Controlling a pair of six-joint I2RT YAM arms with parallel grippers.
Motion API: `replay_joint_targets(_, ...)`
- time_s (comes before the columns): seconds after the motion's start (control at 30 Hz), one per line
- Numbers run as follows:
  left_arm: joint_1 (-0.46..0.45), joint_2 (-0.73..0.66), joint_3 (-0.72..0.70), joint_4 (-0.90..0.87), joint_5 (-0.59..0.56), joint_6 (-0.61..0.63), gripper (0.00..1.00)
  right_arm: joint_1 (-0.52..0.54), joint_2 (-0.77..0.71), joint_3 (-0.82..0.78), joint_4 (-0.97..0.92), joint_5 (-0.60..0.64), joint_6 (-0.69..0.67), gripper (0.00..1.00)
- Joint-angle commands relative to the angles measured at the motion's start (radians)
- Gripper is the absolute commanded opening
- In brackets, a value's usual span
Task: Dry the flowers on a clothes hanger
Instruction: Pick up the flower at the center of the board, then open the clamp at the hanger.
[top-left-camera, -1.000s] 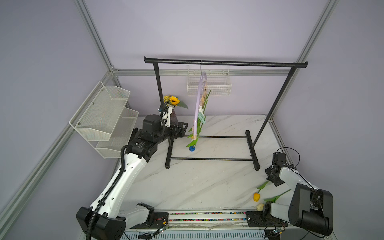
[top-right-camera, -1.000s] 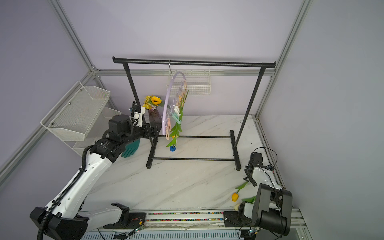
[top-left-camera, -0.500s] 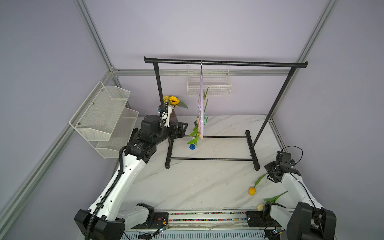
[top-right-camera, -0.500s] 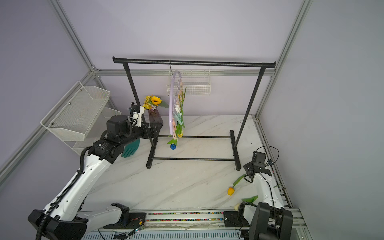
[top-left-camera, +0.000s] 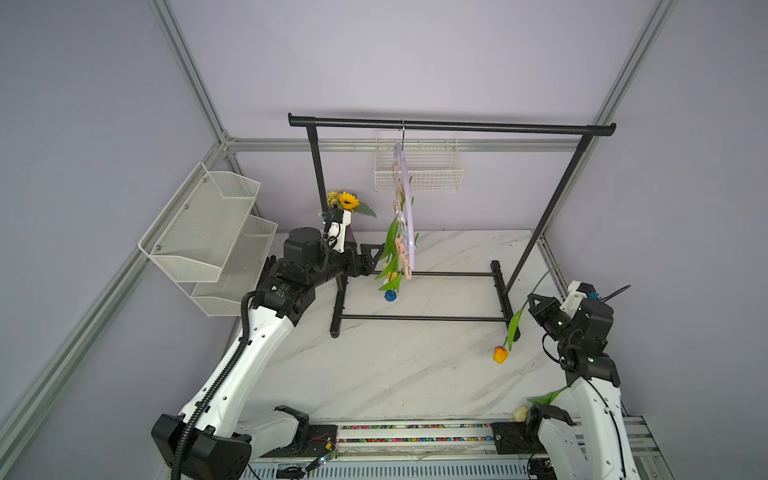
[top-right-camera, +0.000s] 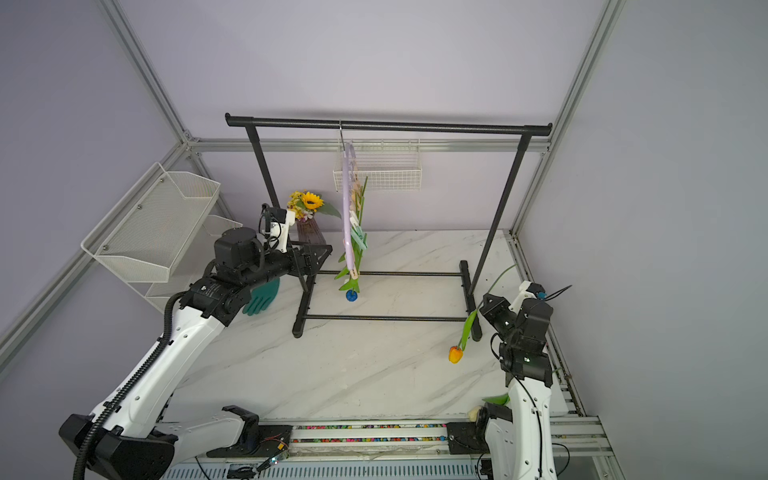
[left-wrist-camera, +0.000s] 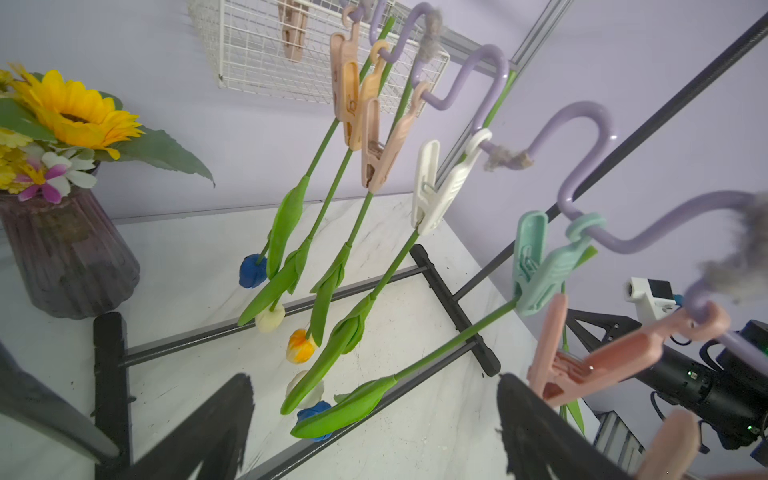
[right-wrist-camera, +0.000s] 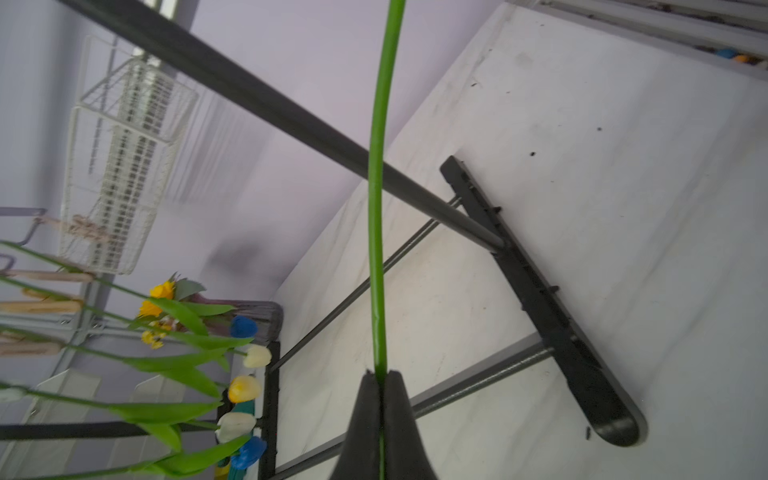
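Next, my left gripper squeezes the pink peg (left-wrist-camera: 593, 369) open first, because the peg is closed and my right gripper is holding the yellow tulip's stem (top-left-camera: 542, 280) that will go in next.
The lilac clothes hanger (top-left-camera: 405, 216) (top-right-camera: 345, 216) hangs by its hook from the black rack's bar, seen nearly edge-on. Several flowers (left-wrist-camera: 332, 266) hang heads down from its pastel pegs (left-wrist-camera: 428, 187). My left gripper (top-left-camera: 376, 253) (left-wrist-camera: 374, 382) is open beside the hanger's lower end, with nothing between its fingers. My right gripper (top-left-camera: 534, 305) (right-wrist-camera: 379, 376) is shut on the green stem (right-wrist-camera: 378, 208) of a yellow tulip (top-left-camera: 500, 354) (top-right-camera: 455, 354), whose head dangles above the table at the right. A cream tulip (top-left-camera: 519, 413) lies at the table's front right edge.
The black garment rack (top-left-camera: 449, 124) stands across the back, its feet on the marble table (top-left-camera: 374, 374). A sunflower vase (left-wrist-camera: 66, 249) stands behind my left gripper. White mesh shelves (top-left-camera: 208, 232) hang at the left, a wire basket (top-left-camera: 417, 174) on the back wall. A teal glove (top-right-camera: 262, 295) lies under my left arm.
My right gripper has risen and moved back with the yellow tulip, lifting it off the table. The hanger has turned on its hook. The left arm has barely moved.
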Motion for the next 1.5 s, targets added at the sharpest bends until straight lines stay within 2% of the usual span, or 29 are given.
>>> replay_joint_targets(0.0, -0.007, 0.008, -0.004, 0.09, 0.054, 0.023, 0.92, -0.001, -0.016, 0.062, 0.195, -0.23, 0.022, 0.0)
replay_joint_targets(0.2, -0.007, 0.031, 0.001, 0.154, 0.115, 0.041, 0.92, 0.025, 0.005, 0.152, 0.336, -0.327, 0.038, 0.0)
replay_joint_targets(0.4, -0.007, 0.019, -0.042, 0.284, 0.183, 0.037, 0.9, 0.075, 0.031, 0.138, 0.606, -0.328, 0.078, 0.0)
replay_joint_targets(0.47, -0.006, 0.016, -0.06, 0.33, 0.212, 0.034, 0.89, 0.127, 0.071, 0.157, 0.636, -0.318, 0.058, 0.0)
replay_joint_targets(0.63, -0.007, 0.016, -0.083, 0.416, 0.281, 0.021, 0.85, 0.325, 0.208, 0.258, 0.539, -0.304, -0.107, 0.0)
replay_joint_targets(0.9, -0.034, 0.022, -0.111, 0.484, 0.323, 0.022, 0.82, 0.551, 0.431, 0.36, 0.621, -0.29, -0.216, 0.0)
replay_joint_targets(1.17, -0.056, 0.022, -0.115, 0.485, 0.341, 0.048, 0.81, 0.69, 0.539, 0.335, 0.768, -0.25, -0.272, 0.0)
replay_joint_targets(1.33, -0.064, 0.035, -0.108, 0.485, 0.356, 0.047, 0.8, 0.736, 0.574, 0.278, 0.894, -0.225, -0.236, 0.0)
replay_joint_targets(1.47, -0.071, 0.053, -0.084, 0.47, 0.368, 0.044, 0.73, 0.764, 0.603, 0.264, 0.955, -0.227, -0.215, 0.0)
